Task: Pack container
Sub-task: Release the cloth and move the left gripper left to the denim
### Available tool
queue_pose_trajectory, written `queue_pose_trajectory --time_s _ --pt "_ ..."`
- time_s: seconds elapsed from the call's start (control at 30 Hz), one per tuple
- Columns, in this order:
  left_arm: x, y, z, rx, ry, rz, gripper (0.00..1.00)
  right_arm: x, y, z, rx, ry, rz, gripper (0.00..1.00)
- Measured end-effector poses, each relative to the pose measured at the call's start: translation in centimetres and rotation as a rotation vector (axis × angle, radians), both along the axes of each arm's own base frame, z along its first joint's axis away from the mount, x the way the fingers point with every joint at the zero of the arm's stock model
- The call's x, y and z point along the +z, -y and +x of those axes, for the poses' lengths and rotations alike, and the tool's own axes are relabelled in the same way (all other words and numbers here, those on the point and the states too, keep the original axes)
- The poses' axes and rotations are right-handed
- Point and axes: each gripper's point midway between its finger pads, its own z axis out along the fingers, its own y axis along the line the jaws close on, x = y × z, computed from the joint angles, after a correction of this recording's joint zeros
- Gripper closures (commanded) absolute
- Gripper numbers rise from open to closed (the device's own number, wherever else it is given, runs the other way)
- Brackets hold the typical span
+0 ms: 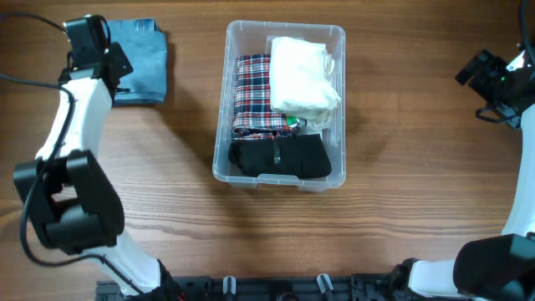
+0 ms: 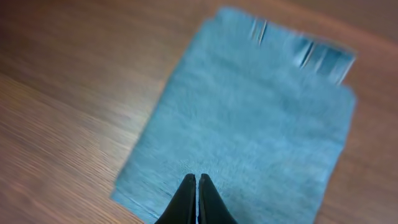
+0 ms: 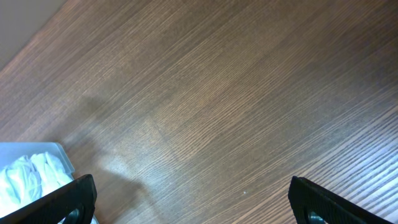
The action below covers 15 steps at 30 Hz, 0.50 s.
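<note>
Next, my left gripper presses down closed on the cloth [image 1: 139,72] and slides it toward the container first, because the blue cloth lies flat [image 1: 147,43], away from the container.
The clear plastic container [image 1: 280,35] stands at the table's middle. It holds a white folded cloth [image 1: 303,75], a plaid cloth [image 1: 252,92] and a black cloth [image 1: 280,156]. A blue-grey folded cloth [image 1: 146,63] lies on the table at the far left; it also shows in the left wrist view [image 2: 249,124]. My left gripper [image 2: 197,180] is shut and empty, hovering over the near edge of that blue cloth. My right gripper [image 3: 193,193] is open wide and empty above bare table at the far right; the container's corner [image 3: 53,149] with the white cloth shows at its lower left.
The wooden table [image 1: 418,167] surrounds the container. The left arm [image 1: 79,109] reaches along the left side, the right arm [image 1: 501,79] sits at the far right edge.
</note>
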Motion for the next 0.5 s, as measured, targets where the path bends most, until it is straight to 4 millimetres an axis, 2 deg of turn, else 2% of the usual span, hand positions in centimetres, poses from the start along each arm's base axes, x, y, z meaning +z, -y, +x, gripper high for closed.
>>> queue_pose_trajectory --time_s 0.1,0.3,0.5 --pt "-2.9 0.3 0.4 -0.015 -0.041 -0.025 0.96 0.0 0.0 0.0 0.0 0.0 0.0 0.0" --pt "-6.3 1.1 0.2 -0.041 -0.108 -0.072 0.96 0.0 0.0 0.0 0.0 0.0 0.0 0.0" --pt "-8.1 1.6 -1.5 -0.046 -0.202 -0.103 0.96 0.0 0.0 0.0 0.0 0.0 0.0 0.0"
